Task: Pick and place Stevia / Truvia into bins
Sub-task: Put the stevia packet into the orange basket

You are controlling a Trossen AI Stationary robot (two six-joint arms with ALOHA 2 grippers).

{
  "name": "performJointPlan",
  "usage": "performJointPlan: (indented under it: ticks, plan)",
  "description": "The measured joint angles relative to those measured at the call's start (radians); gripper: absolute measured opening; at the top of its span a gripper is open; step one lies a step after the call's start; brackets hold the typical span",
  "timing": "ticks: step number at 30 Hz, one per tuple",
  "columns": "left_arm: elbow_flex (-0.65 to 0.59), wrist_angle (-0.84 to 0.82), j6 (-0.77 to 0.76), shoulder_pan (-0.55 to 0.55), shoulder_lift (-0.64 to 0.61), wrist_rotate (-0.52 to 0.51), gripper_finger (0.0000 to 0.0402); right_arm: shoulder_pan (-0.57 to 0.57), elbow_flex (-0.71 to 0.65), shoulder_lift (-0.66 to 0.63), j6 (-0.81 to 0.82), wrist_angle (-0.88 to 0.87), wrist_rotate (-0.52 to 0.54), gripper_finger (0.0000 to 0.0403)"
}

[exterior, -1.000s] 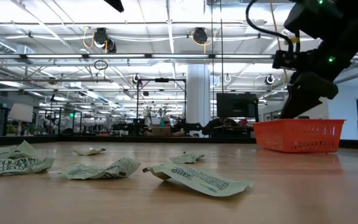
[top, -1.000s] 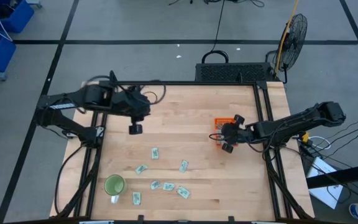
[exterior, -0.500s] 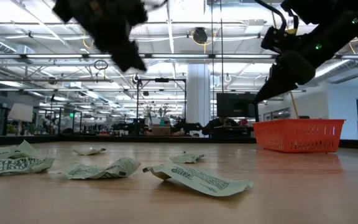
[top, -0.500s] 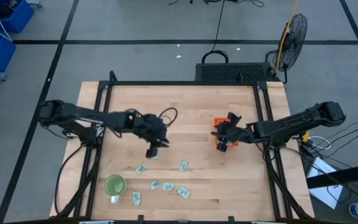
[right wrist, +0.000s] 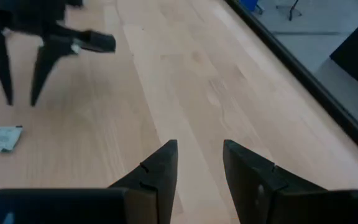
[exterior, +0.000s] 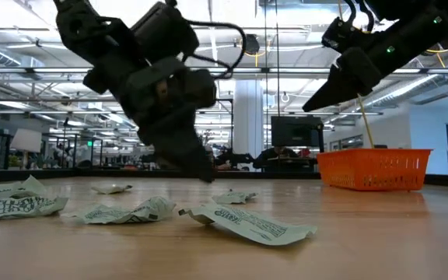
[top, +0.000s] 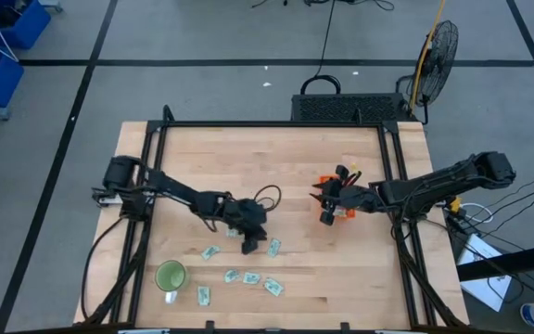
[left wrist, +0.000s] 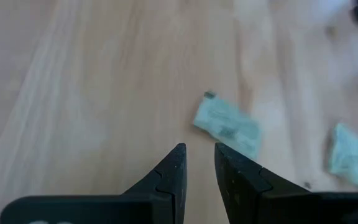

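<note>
The flat sachet (top: 273, 247) is off to one side of my left gripper's fingers. I should move outward, pinch its near end (left wrist: 246, 143) and lift it toward my right gripper.
Several pale green and white sachets lie flat on the wood toward the near-left of the table, among them one (top: 273, 247), one (top: 209, 251) and one (top: 251, 277). My left gripper (top: 251, 246) (exterior: 204, 173) hangs low over them, open, its fingers pointing down. In its wrist view the nearest sachet (left wrist: 227, 127) lies just ahead of the fingertips, untouched. The orange tray (exterior: 373, 169) stands at the right-middle of the table. My right gripper (top: 321, 204) (exterior: 317, 101) is open and holds nothing, hovering above the tray's left side and hiding most of the tray (top: 346, 211) from above.
A round green cup (top: 171, 276) stands at the near-left corner beside the sachets. Black frame rails (top: 392, 176) run along the table's left and right edges. Bare wood (top: 286, 158) spreads across the far half and the near-right part.
My left arm has swung from the far-left part of the table toward the near middle and come down until its gripper hangs just over the sachets. My right gripper has risen from the orange tray and shifted a little toward the table's left. The sachets and tray have stayed put.
</note>
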Motion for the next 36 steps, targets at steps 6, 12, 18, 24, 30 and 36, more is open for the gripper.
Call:
performJointPlan:
  ticks: [6, 12, 18, 24, 30, 36]
  plan:
    - [0.035, 0.07, -0.044, -0.029, 0.047, -0.012, 0.0088, 0.0, 0.002, 0.003, -0.013, 0.022, -0.004, 0.0121]
    - [0.054, 0.106, -0.049, -0.06, 0.093, -0.069, 0.0088, 0.0, 0.0, 0.006, -0.024, 0.04, -0.004, 0.0121]
    - [0.067, 0.126, -0.069, -0.078, 0.148, -0.112, 0.0088, 0.0, 0.001, 0.006, -0.039, 0.068, -0.005, 0.0121]
    - [0.075, 0.132, -0.089, -0.079, 0.158, -0.11, 0.0088, 0.0, 0.001, 0.006, -0.039, 0.079, -0.007, 0.0121]
    - [0.07, 0.089, 0.018, -0.078, 0.09, -0.114, 0.0088, 0.0, 0.001, 0.006, -0.057, 0.084, -0.008, 0.0121]
    - [0.072, 0.085, 0.158, -0.074, 0.062, -0.13, 0.0088, 0.0, 0.001, 0.006, -0.058, 0.087, -0.008, 0.0121]
